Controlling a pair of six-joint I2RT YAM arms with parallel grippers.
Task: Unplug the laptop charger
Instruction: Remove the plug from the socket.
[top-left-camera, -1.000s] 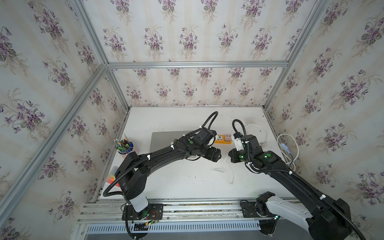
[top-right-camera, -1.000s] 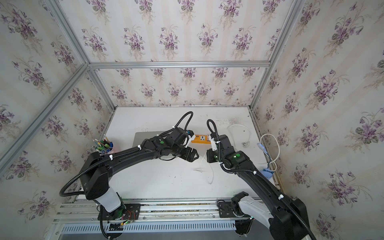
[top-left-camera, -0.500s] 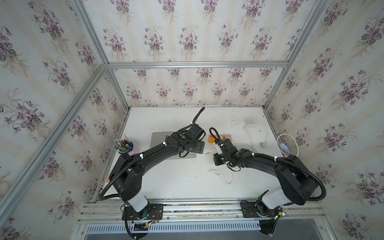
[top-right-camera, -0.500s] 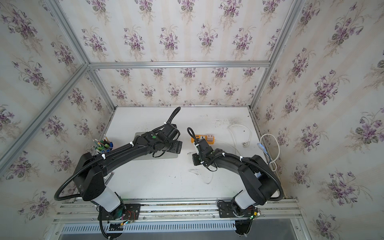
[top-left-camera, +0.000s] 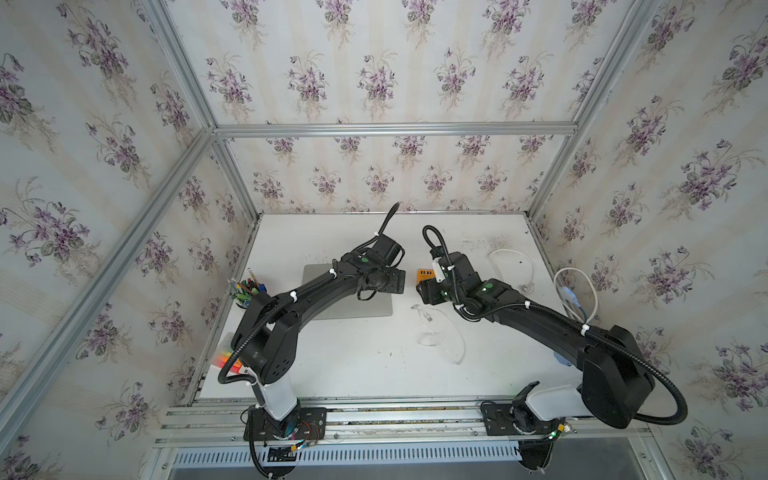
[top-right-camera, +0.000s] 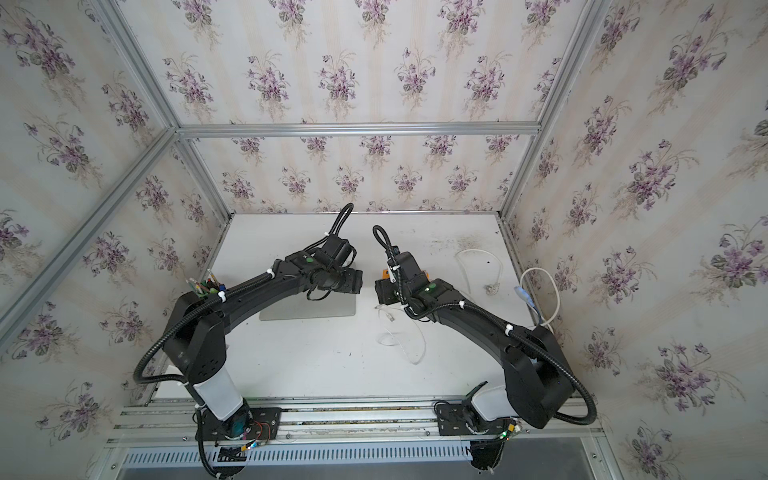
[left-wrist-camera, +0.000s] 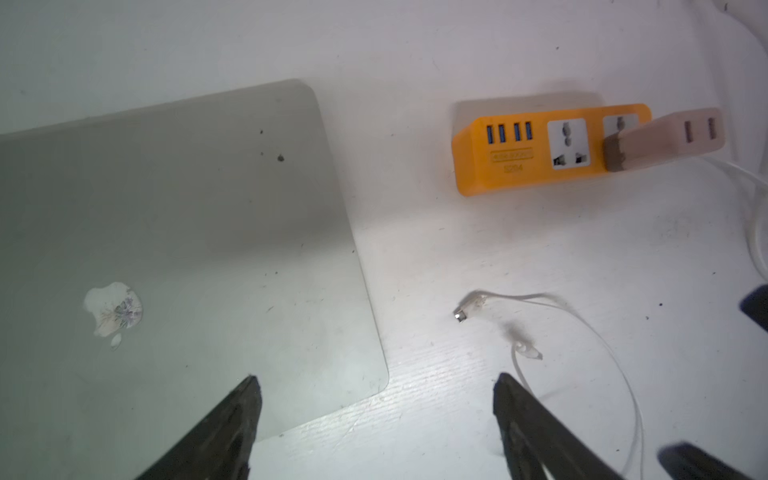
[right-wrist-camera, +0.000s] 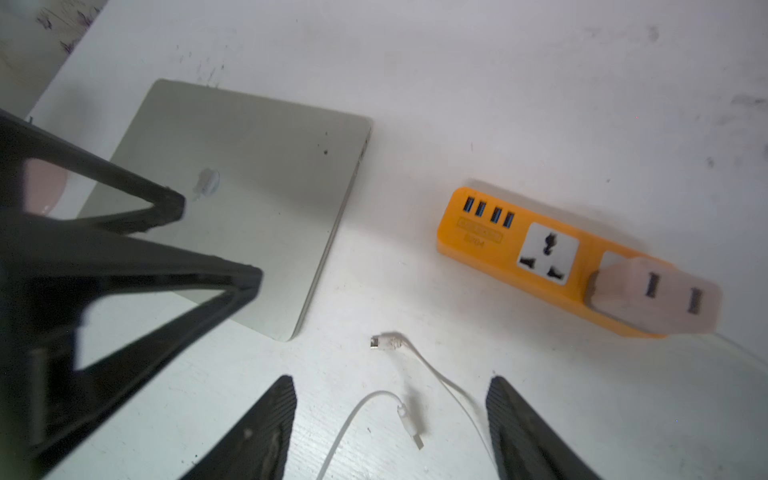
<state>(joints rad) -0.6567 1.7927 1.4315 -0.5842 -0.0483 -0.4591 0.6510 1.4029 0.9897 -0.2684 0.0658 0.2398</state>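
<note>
My left gripper is to steady the power strip's USB end (left-wrist-camera: 502, 148) before my right gripper pulls the laptop charger, because the laptop charger sits in the unheld power strip's end socket (left-wrist-camera: 621, 142).
The laptop charger (right-wrist-camera: 652, 299), a pinkish cube, stands tilted on the end socket of the orange power strip (right-wrist-camera: 519, 249); its prongs are hidden. It shows the same way in the left wrist view, charger (left-wrist-camera: 665, 141) on strip (left-wrist-camera: 540, 149). Its thin white cable (right-wrist-camera: 436, 374) lies loose on the table, both small connectors free. The closed silver laptop (left-wrist-camera: 166, 249) lies left of the strip. My right gripper (right-wrist-camera: 390, 382) hangs open over the cable. My left gripper (left-wrist-camera: 376, 384) is open above the laptop's near corner. Both top views show the grippers (top-left-camera: 397, 282) (top-left-camera: 424, 291) facing each other.
A cup of pens (top-left-camera: 247, 289) stands at the table's left edge. A thicker white cord with blue parts (top-left-camera: 577, 291) loops along the right wall, and another white cord (top-left-camera: 511, 262) lies behind the right arm. Coloured items (top-left-camera: 226, 357) sit at the front left.
My right gripper has opened from shut and shifted left towards the power strip. My left gripper has drawn back leftwards over the laptop, staying open.
</note>
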